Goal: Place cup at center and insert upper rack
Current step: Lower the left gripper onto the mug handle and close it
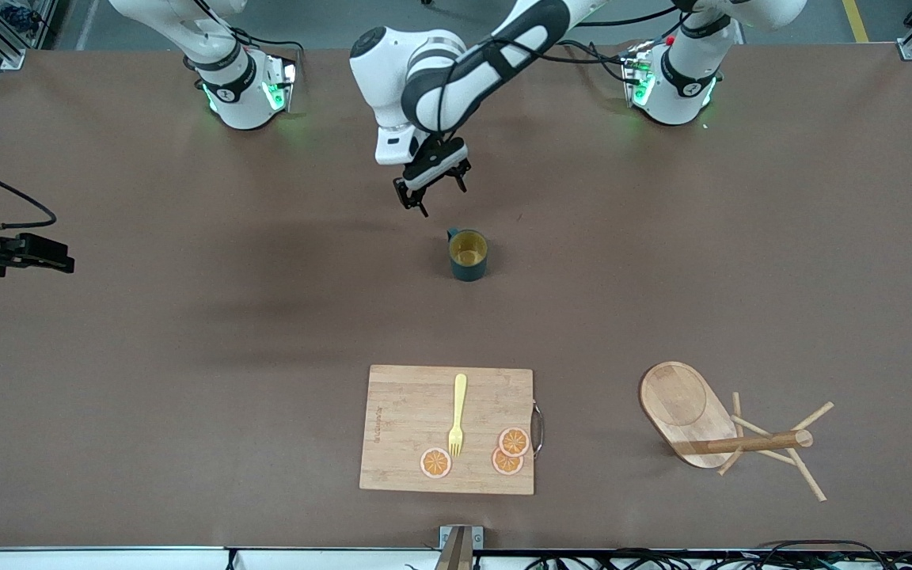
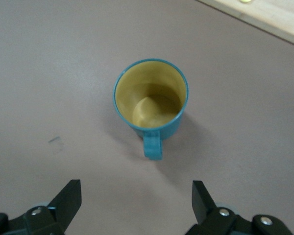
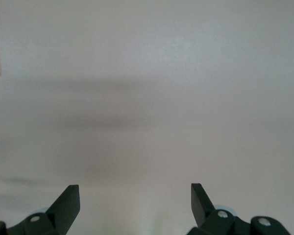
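My gripper will slip the cup opening-first over the mug tree's thin peg (image 1: 750, 426) when it pushes, because the cup's opening (image 1: 469, 248) is wider than the peg.
The dark teal cup (image 1: 468, 255) with its yellow inside stands upright near the table's middle, empty. It also shows in the left wrist view (image 2: 151, 100), its handle toward the gripper. My left gripper (image 1: 432, 188) is open and empty, up over bare table just beside the cup's handle side; in its own view (image 2: 136, 196) the jaws stand wide apart, clear of the cup. The wooden mug tree (image 1: 721, 431) stands upright on its base toward the left arm's end, near the front edge. My right gripper (image 1: 66, 263) waits open and empty at the right arm's end (image 3: 135, 196).
A bamboo cutting board (image 1: 446, 429) lies nearer the front camera than the cup, with a yellow fork (image 1: 457, 413) and three orange slices (image 1: 507, 451) on it. Its edge shows in the left wrist view (image 2: 269, 14).
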Tool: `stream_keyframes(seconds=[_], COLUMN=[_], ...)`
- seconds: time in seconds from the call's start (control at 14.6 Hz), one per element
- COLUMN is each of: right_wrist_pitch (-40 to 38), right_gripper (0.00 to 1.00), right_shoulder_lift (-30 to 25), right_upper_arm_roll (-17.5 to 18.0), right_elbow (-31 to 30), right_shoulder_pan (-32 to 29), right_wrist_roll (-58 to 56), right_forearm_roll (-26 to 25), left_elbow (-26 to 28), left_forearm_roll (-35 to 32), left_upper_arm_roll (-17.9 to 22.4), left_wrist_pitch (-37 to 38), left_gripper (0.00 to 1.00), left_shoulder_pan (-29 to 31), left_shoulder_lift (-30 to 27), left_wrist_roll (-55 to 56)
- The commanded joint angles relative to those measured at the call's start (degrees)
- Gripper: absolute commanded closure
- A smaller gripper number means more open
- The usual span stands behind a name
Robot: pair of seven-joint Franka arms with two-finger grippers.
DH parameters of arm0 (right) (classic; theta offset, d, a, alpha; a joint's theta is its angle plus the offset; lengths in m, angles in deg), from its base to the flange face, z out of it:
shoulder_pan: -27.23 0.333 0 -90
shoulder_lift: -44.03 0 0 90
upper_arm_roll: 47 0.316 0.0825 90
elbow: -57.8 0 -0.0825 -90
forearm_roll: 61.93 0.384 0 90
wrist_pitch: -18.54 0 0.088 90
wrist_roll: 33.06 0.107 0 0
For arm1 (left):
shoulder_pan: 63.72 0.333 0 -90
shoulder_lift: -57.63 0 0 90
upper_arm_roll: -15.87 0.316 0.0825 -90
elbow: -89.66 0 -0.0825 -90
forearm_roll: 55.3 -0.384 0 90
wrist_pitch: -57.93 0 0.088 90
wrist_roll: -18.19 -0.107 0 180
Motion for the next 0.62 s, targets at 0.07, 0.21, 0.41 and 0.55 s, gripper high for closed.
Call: stream_keyframes(seconds=[0.07, 0.21, 0.41, 0.55], right_wrist_pitch=[-3.8, -4.9, -4.2, -4.3], right_gripper=[0.0, 0.0, 0.0, 0.0], right_shoulder_lift=[-0.5, -0.8, -1.6, -2.9], right_upper_arm_roll=[1.3, 1.5, 1.5, 1.3], right_elbow=[-0.1, -0.2, -0.2, -0.7], right_shoulder_pan=[0.0, 0.1, -0.5, -0.6], right_wrist_roll=[8.9, 8.5, 5.3, 3.0], right_forearm_roll=[-0.3, -0.4, 0.1, 0.0], left_elbow=[-1.7, -1.6, -1.7, -1.7], left_forearm_roll=[-9.3, -12.6, -15.7, -15.7], left_upper_arm_roll=[4.4, 6.1, 10.7, 11.6], left_wrist_pitch=[1.1, 1.5, 1.5, 1.5], left_gripper=[0.03, 0.05, 0.08, 0.13], left_shoulder_pan=[-6.5, -8.1, -11.3, -11.7], left_shoulder_lift=[4.0, 4.8, 6.0, 6.3], left_wrist_roll=[11.2, 13.7, 16.7, 16.3])
